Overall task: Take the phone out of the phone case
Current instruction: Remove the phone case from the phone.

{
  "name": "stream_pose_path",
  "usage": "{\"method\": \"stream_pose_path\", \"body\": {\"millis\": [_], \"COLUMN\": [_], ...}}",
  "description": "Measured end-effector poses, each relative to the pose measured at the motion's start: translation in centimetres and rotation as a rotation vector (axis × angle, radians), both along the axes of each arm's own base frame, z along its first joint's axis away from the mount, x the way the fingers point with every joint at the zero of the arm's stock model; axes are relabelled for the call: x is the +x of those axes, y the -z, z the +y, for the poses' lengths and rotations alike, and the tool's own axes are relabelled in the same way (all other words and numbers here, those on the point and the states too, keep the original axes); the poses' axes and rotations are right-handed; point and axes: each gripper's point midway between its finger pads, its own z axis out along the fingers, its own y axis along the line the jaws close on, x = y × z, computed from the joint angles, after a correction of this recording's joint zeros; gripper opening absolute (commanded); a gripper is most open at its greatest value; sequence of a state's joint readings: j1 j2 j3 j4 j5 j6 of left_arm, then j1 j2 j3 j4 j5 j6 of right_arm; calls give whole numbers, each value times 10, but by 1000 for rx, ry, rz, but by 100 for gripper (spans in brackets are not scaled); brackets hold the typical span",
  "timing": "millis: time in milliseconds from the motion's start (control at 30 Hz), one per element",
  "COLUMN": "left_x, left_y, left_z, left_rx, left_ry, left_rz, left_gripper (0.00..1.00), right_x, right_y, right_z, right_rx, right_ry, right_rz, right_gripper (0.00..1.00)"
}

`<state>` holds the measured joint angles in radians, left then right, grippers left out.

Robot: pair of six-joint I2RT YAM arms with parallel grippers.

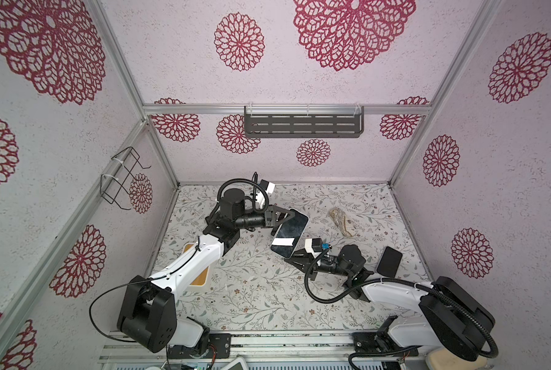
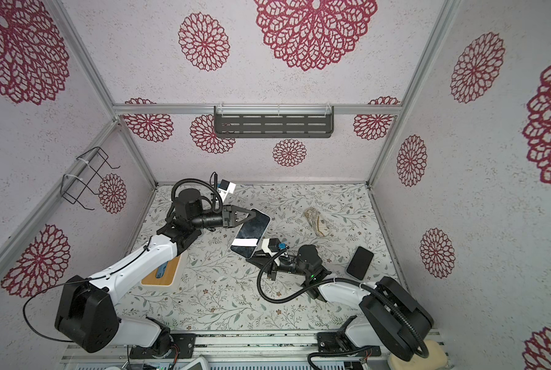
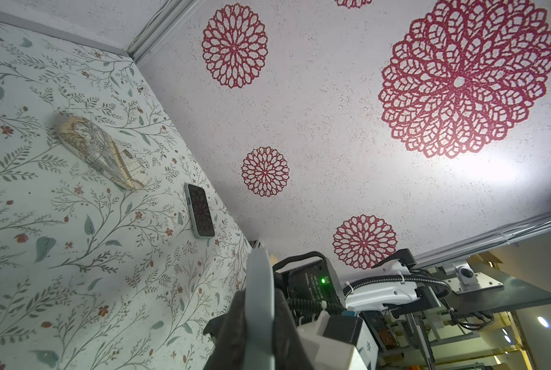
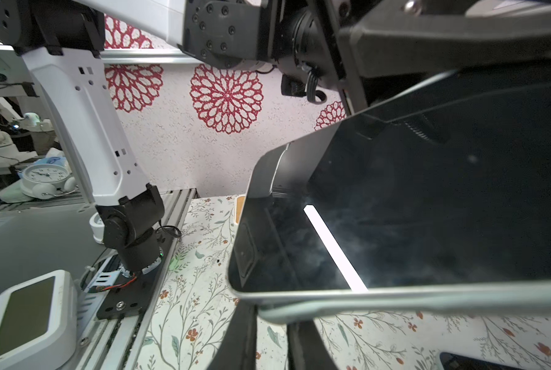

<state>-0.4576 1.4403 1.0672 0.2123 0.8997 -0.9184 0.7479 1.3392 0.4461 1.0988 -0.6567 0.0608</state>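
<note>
The case's near corner [image 4: 272, 314] alone is pinched in my right gripper under the slanting phone, so my right gripper should next let go and move back while my left gripper keeps hold of the phone.
The phone [image 1: 291, 232] [image 2: 251, 234], dark screen up and crossed by a white strip, hangs tilted above the table between both arms. It sits in a pale grey-blue phone case [image 3: 261, 304], whose rim [image 4: 299, 313] shows under the phone's silver edge [image 4: 395, 294]. My left gripper [image 1: 291, 214] [image 2: 253, 214] [image 3: 261, 298] is shut on the case's far end. My right gripper [image 1: 290, 256] [image 2: 250, 258] [image 4: 271, 317] is at the near lower corner. Its fingers stand a narrow way apart, with the case's corner filling the gap at their tips.
A second dark phone [image 1: 389, 261] [image 3: 199, 209] lies on the floral table at the right. A patterned pouch [image 1: 343, 221] [image 3: 102, 152] lies behind it. A wooden tray [image 2: 162, 272] sits under the left arm. A shelf [image 1: 303, 123] hangs on the back wall and a wire basket [image 1: 123, 179] on the left wall.
</note>
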Motion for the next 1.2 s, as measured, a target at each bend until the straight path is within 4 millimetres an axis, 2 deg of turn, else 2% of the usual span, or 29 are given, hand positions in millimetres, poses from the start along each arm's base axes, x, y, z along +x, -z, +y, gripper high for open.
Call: {"method": "stream_pose_path", "body": {"millis": [100, 133, 167, 333, 367, 467, 533, 667, 767, 900, 1033, 1200], "left_x": [1, 1, 1, 0, -2, -10, -18, -37, -48, -57, -62, -62], "left_y": [0, -1, -1, 6, 8, 10, 9, -3, -12, -14, -6, -6], "left_z": [0, -1, -1, 0, 1, 6, 14, 28, 37, 42, 44, 44], "left_rx": [-1, -3, -6, 0, 2, 5, 7, 24, 44, 82, 117, 111], "left_ry": [-7, -7, -9, -19, -18, -18, -14, -1, 5, 22, 35, 35], "left_rz": [0, -1, -2, 11, 17, 17, 4, -55, -121, -177, -191, -210], "left_gripper": [0, 0, 0, 0, 0, 0, 0, 0, 0, 0, 0, 0], "right_x": [4, 5, 6, 12, 12, 10, 14, 27, 31, 39, 40, 38], "right_y": [1, 1, 2, 1, 2, 7, 4, -20, -32, -50, -70, -67], "right_z": [0, 0, 0, -10, -15, -29, -41, -65, -76, -81, -89, -83], "right_rx": [-4, -4, -5, 20, 29, 50, 74, 161, 196, 203, 233, 212], "right_ry": [27, 34, 41, 124, 144, 195, 252, 361, 399, 425, 420, 369], "right_rz": [-6, -8, -9, -23, -21, 1, 18, 43, 85, 168, 214, 298], "right_gripper": [13, 18, 28, 63, 69, 78, 80, 84, 87, 89, 89, 90]}}
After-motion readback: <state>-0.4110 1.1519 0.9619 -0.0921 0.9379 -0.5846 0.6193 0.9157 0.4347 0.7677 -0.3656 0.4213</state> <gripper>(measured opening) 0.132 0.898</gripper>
